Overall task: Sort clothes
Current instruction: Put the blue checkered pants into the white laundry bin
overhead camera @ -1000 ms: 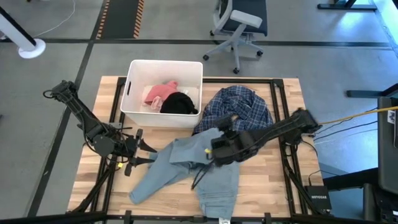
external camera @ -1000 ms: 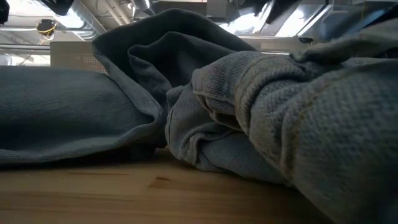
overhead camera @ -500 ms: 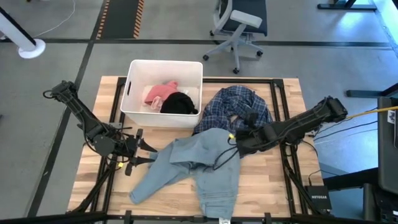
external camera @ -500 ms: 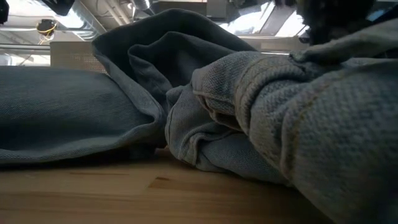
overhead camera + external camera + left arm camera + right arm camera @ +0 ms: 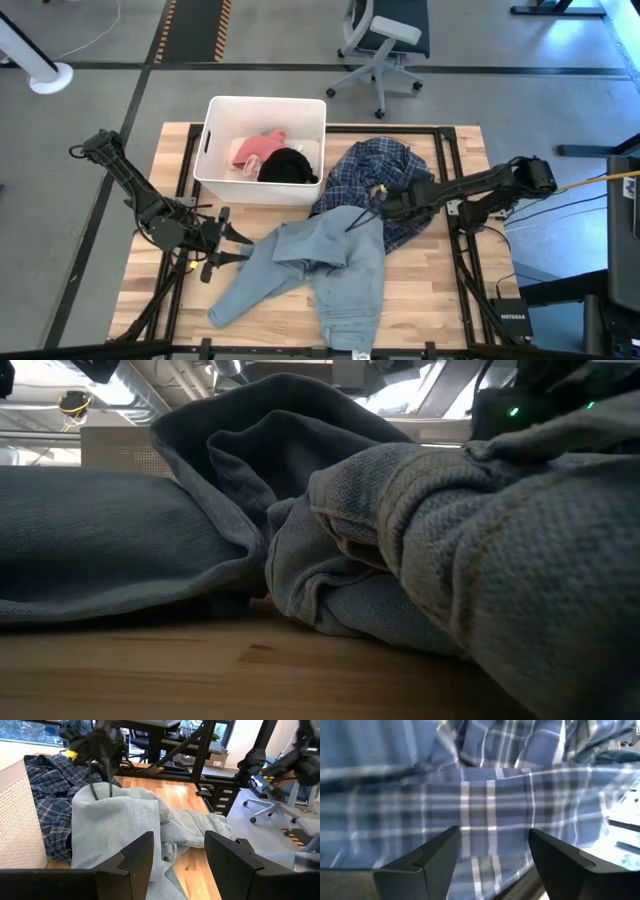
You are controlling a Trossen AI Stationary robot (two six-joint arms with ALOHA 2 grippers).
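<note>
The plaid shirt [image 5: 368, 173] should come away and leave the denim lying there when I lift it, because only the shirt's near edge [image 5: 333, 207] touches the denim.
The light blue denim [image 5: 325, 265] lies crumpled on the table's near middle and fills the low view [image 5: 300, 550]. Beyond it, the dark blue plaid shirt [image 5: 385, 175] lies in a heap, its near edge against the denim. A pink piece [image 5: 255, 150] and a small black piece [image 5: 288, 167] lie in the white bin [image 5: 212, 150]. My right gripper [image 5: 372, 207] [image 5: 492, 857] is open and tipped downward just over the plaid shirt [image 5: 480, 795]. My left gripper [image 5: 235, 250] [image 5: 179, 857] is open, level, beside the denim's left side [image 5: 120, 815].
The bin stands at the table's far left of centre. Black frame rails [image 5: 450, 190] run along the table's edges. Bare wood [image 5: 430, 300] shows at the near right and near left corners. An office chair [image 5: 385, 40] stands on the floor beyond the table.
My right gripper has left the denim and drawn back toward the table's far right, coming down over the plaid shirt's near edge while rolling and tipping downward. It has stayed open. The clothes lie as before.
</note>
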